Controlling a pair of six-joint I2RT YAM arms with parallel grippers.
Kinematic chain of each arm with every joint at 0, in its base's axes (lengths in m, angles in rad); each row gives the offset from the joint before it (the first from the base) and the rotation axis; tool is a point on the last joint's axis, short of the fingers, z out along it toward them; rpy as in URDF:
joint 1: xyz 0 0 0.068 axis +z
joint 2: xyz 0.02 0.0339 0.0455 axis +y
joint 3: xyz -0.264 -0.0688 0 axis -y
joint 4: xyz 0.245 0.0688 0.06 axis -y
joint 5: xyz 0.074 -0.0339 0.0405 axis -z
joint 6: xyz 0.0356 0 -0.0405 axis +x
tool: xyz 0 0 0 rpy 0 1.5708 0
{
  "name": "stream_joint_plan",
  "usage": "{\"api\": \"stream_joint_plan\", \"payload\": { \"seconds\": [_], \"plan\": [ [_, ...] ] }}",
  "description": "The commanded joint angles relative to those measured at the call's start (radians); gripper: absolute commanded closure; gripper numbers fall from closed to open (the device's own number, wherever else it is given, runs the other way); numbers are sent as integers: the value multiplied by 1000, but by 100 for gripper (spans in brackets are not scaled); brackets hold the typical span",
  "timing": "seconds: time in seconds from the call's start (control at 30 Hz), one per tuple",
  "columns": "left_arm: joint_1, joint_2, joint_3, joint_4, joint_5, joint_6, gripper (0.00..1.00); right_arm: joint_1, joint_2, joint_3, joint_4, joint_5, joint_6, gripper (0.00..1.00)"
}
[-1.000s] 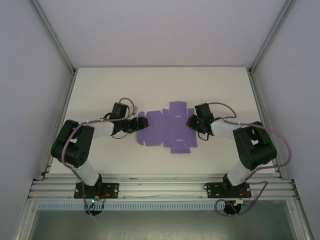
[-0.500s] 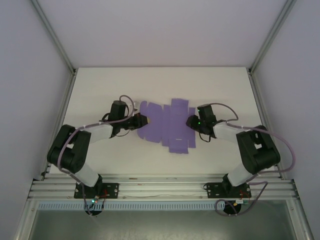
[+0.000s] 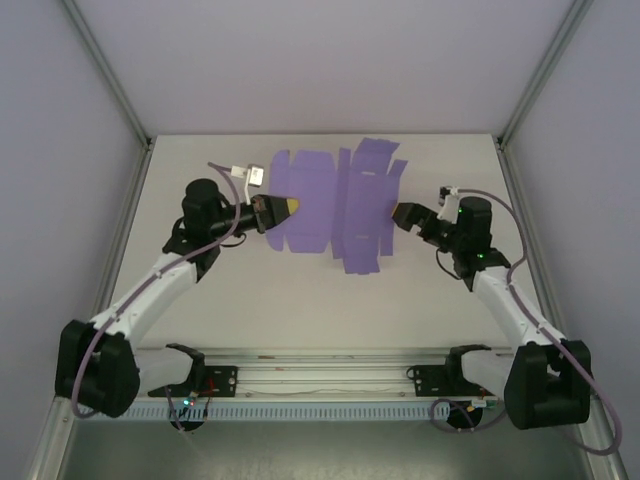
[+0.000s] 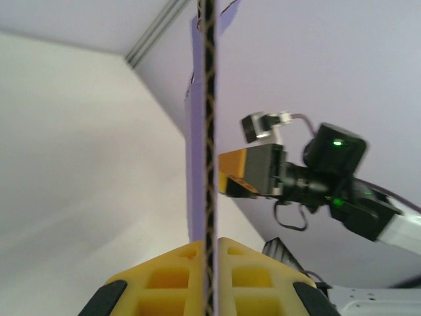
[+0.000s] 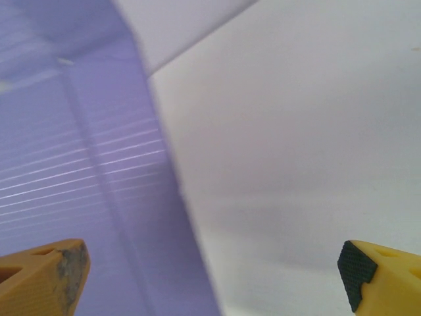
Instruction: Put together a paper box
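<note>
Long creases (image 3: pixel 346 205) connect the purple panels. So I expect the paper box (image 3: pixel 367 210) to swing around with its far panel dragging behind when I turn it by its edge.
The paper box (image 3: pixel 330 205) is a flat purple die-cut blank with flaps, lifted off the white table (image 3: pixel 300 300) and tilted. My left gripper (image 3: pixel 284 208) is shut on its left edge. In the left wrist view the card (image 4: pixel 209 99) runs edge-on between the yellow fingers (image 4: pixel 171 270) of that gripper (image 4: pixel 210 245). My right gripper (image 3: pixel 404 213) stands open just off the blank's right edge. In the right wrist view the purple sheet (image 5: pixel 72 164) lies ahead of the left finger (image 5: pixel 46 276), with nothing inside the right gripper (image 5: pixel 212 266).
Aluminium frame posts (image 3: pixel 110 90) and pale walls enclose the white table on three sides. The arm bases sit on a rail (image 3: pixel 320 375) at the near edge. The right arm's gripper (image 4: pixel 253 171) shows beyond the card in the left wrist view.
The left gripper has lifted the blank off the table and carried it farther away. The right gripper has drawn back to the right, off the blank's edge, and risen.
</note>
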Motion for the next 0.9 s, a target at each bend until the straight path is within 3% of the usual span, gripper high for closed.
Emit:
{"api": "stream_joint_plan", "payload": {
  "seconds": [0.0, 0.3, 0.6, 0.67, 0.7, 0.73, 0.77, 0.8, 0.87],
  "plan": [
    [1, -82, 4, 98, 69, -29, 100, -17, -24, 4, 103, -213, 28, 8],
    [1, -168, -13, 78, 29, -30, 100, -18, -28, 16, 308, -445, 147, 39],
    [0, -207, -19, -39, -102, 15, 100, -18, -60, 16, 214, -431, 77, 100],
    [0, -219, -24, -110, -160, 46, 100, -15, -58, 21, 178, -414, 45, 100],
    [0, -225, -29, -149, -194, 69, 94, -12, -54, 27, 149, -416, 18, 100],
    [0, -231, -35, -197, -247, 84, 61, -5, -47, 31, 115, -410, -18, 100],
    [0, -240, -41, -272, -335, 104, 13, 7, -36, 39, 61, -383, -64, 100],
    [1, -248, -48, -336, -422, 116, 0, 21, -19, 49, 10, -367, -112, 100],
    [0, -265, -58, -474, -606, 124, 0, 59, 30, 70, -89, -341, -218, 100]
  ]
}}
